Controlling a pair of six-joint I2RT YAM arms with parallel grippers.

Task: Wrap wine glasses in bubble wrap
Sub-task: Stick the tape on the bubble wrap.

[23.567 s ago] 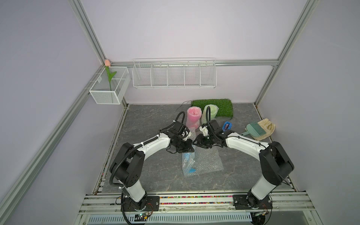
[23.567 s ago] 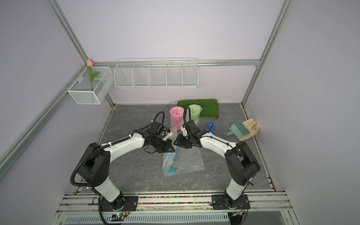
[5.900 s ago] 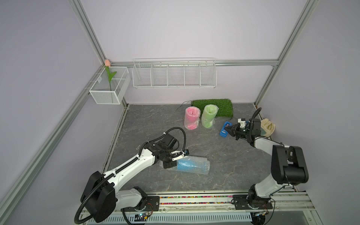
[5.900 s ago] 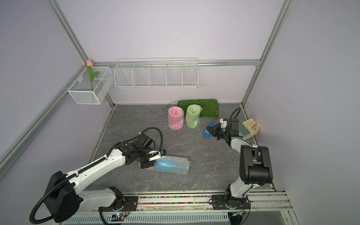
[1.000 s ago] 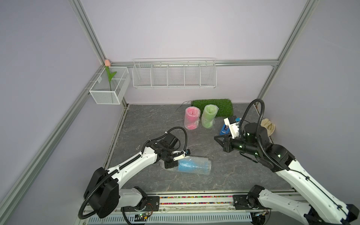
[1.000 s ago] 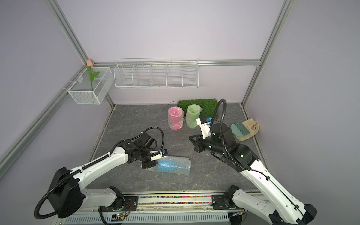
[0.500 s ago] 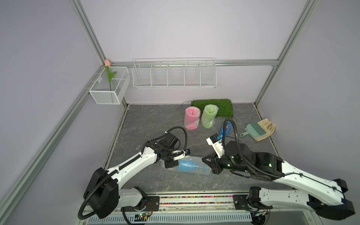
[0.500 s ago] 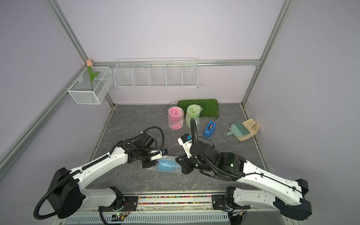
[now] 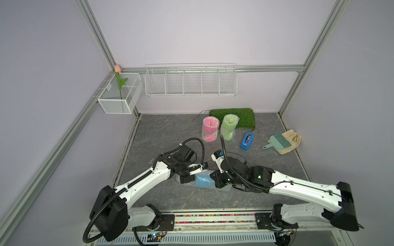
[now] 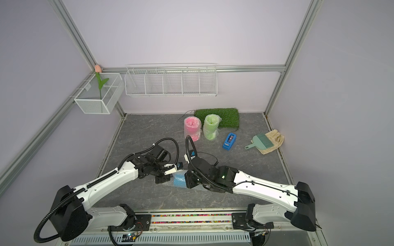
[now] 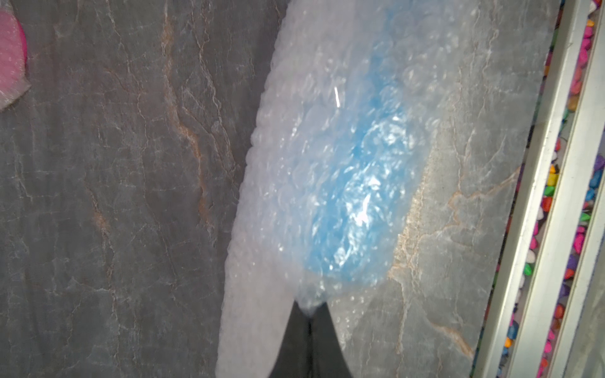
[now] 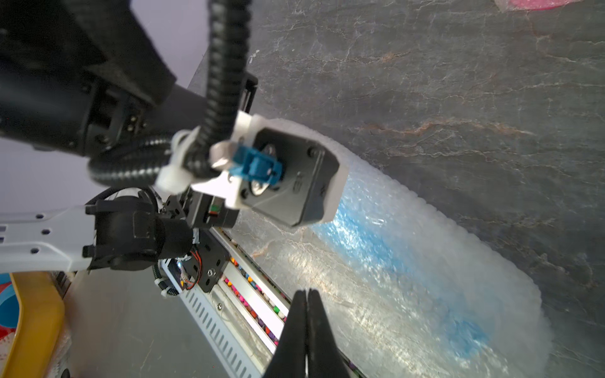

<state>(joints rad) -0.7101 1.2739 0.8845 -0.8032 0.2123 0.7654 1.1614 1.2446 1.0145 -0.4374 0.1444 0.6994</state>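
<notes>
My left gripper should carry on pinching the bubble wrap next to the blue wine glass, where it holds it now, until my right gripper opens above the bubble wrap's loose end.
A blue wine glass rolled in clear bubble wrap lies on its side near the table's front. My left gripper is shut on the bubble wrap at the roll's left end, also visible in both top views. My right gripper is shut with nothing visible in it. It hovers over the loose flap of wrap on the roll's right part. The pink wine glass and the green wine glass stand wrapped at the back.
A blue tape dispenser lies right of the wrapped glasses. A teal dustpan brush on a beige cloth is at the far right. A green grass mat lies by the back wall. The front rail runs close to the roll.
My right arm has swung from the back right, near the tape dispenser, forward and left to above the blue roll. The left gripper has kept its hold in place.
</notes>
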